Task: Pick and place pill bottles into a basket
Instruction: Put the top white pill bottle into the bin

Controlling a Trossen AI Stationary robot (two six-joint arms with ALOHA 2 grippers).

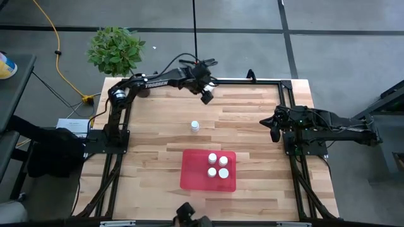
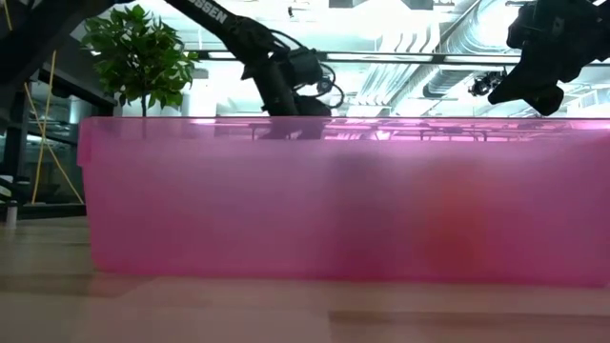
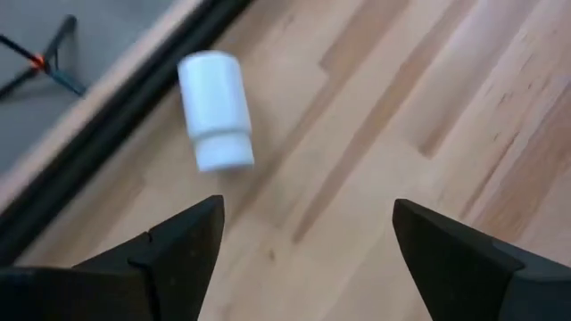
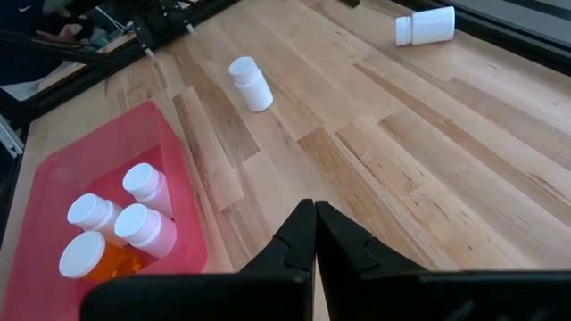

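Note:
The lying white bottle point(image 3: 217, 111) is off my left gripper's opening beside the far rail, so next I move back and turn my left gripper to line up with its body point(image 3: 212, 91).
The red tray point(image 1: 192, 171) lies on the wooden table near its front edge and holds several white-capped pill bottles point(image 4: 134, 218) standing upright. One white bottle point(image 1: 194, 126) stands on its base mid-table. Another white bottle point(image 3: 214, 107) lies on its side by the far edge rail; it also shows in the right wrist view point(image 4: 426, 25). My left gripper point(image 3: 308, 223) is open and empty, hovering above the table close to the lying bottle. My right gripper point(image 4: 315, 209) is shut and empty at the table's right side point(image 1: 274, 129).
A potted plant point(image 1: 115, 49) stands beyond the table's far left corner. A black frame rail point(image 3: 134, 107) runs along the far edge beside the lying bottle. In the low view the tray's pink wall point(image 2: 334, 200) fills most of the picture.

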